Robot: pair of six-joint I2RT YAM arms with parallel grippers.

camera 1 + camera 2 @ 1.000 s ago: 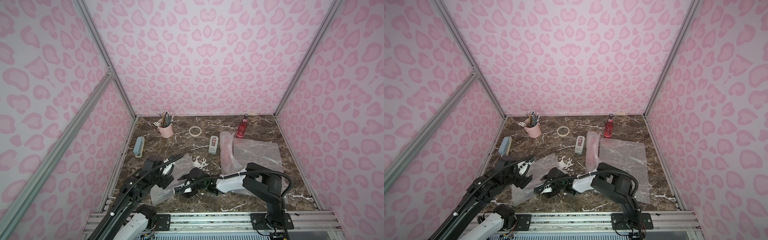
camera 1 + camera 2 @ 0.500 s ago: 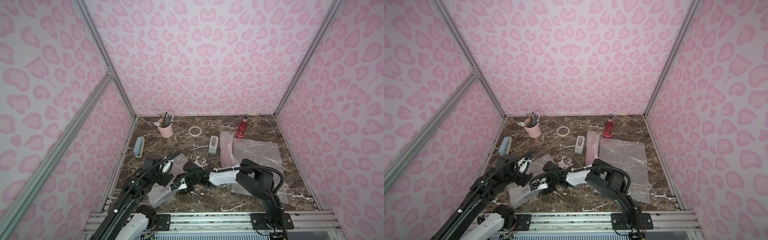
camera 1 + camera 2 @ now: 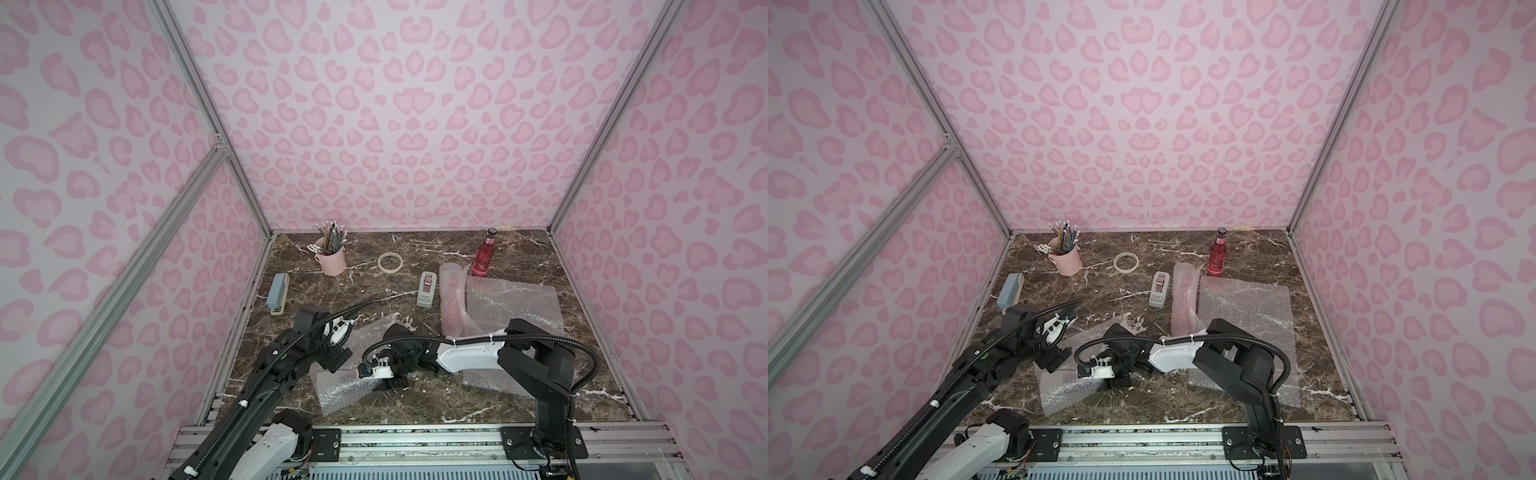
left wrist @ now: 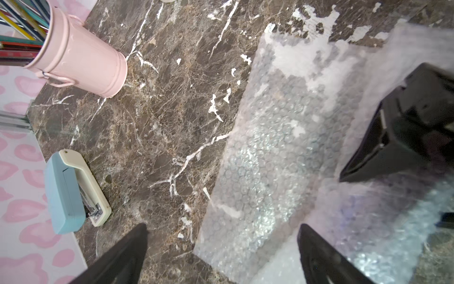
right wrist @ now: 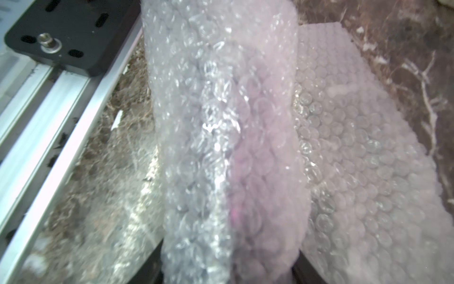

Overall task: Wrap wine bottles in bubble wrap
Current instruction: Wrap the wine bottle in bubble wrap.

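The roll (image 5: 229, 142) slants toward the rail and only the robot's right gripper holds it, so the robot should swing it square and bring the left gripper onto its loose end (image 3: 334, 402).
A pink-red wine bottle (image 3: 483, 253) (image 3: 1217, 253) stands upright at the back right. Beside it lie a pinkish rolled tube of bubble wrap (image 3: 452, 299) and a flat sheet (image 3: 513, 305). Another sheet (image 3: 336, 388) (image 4: 265, 157) lies at the front. My right gripper (image 3: 384, 380) (image 5: 228, 270) sits low over that sheet, its fingers pressed against both sides of a bubble wrap roll (image 5: 226, 137). A pink tint shows through the roll; what is inside I cannot tell. My left gripper (image 3: 332, 357) (image 4: 222, 236) hangs open just left of it, above the sheet's edge, holding nothing.
A pink cup of pencils (image 3: 330, 259), a tape ring (image 3: 390, 262), a tape dispenser (image 3: 427, 289) and a blue stapler (image 3: 277, 293) stand across the back and left. The metal rail (image 3: 415, 440) runs along the front. Pink walls close in three sides.
The right arm has moved slightly right, drawing the front sheet with it, and its jaws have narrowed round the roll. The left arm has barely moved and stays open.
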